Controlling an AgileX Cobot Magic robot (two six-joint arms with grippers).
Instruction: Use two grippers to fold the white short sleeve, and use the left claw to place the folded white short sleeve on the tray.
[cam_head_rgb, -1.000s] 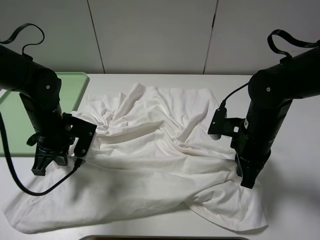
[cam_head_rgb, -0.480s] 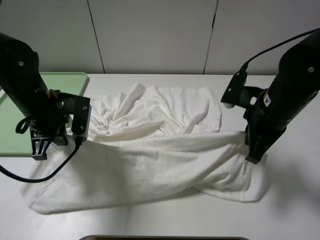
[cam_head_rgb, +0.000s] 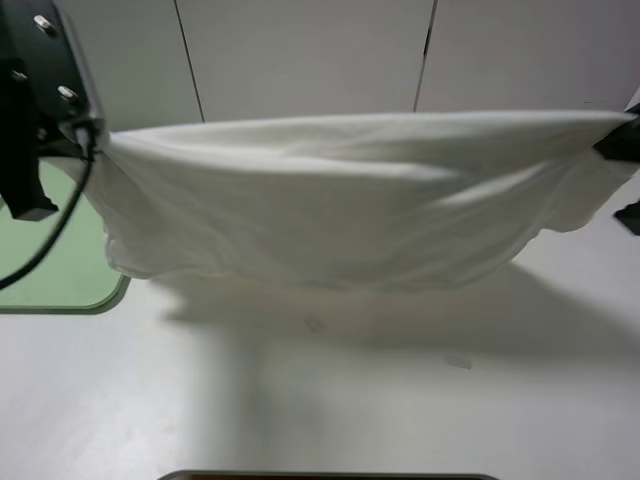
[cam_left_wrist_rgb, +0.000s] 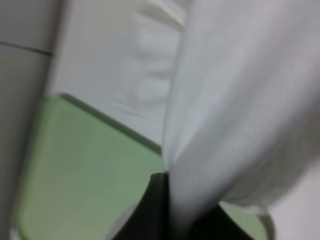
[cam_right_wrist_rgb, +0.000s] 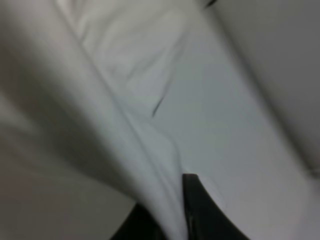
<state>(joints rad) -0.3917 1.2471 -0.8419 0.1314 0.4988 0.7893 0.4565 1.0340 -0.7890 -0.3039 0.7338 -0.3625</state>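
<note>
Next, I swing my left gripper outward together with my right gripper to lay the white short sleeve's lower edge (cam_head_rgb: 330, 285) flat before folding, because that edge is hanging above the table (cam_head_rgb: 330, 370).
The white short sleeve (cam_head_rgb: 350, 200) hangs partly in the air above the table, stretched wide between both arms, its front edge clear of the surface but its back part still lying on it. At the upper left of the exterior high view, my left gripper (cam_head_rgb: 98, 135) is shut on one end of it. The right gripper (cam_head_rgb: 618, 142) is shut on the other end at the right border. The left wrist view shows black fingers (cam_left_wrist_rgb: 157, 210) pinching the cloth (cam_left_wrist_rgb: 240, 100), with the pale green tray (cam_left_wrist_rgb: 90, 165) below. In the blurred right wrist view, a black finger (cam_right_wrist_rgb: 197, 212) clamps the cloth (cam_right_wrist_rgb: 75, 125). The tray (cam_head_rgb: 60, 270) lies at the left, partly behind the shirt.
The white table (cam_head_rgb: 350, 400) under the shirt carries its shadow and a small white tape strip (cam_head_rgb: 458, 361). A dark edge (cam_head_rgb: 330, 476) runs along the front border. A panelled wall stands behind.
Both arms have risen sharply with the shirt in their grip. The shirt went from lying crumpled on the table to hanging taut between the grippers, with its back part still on the table.
</note>
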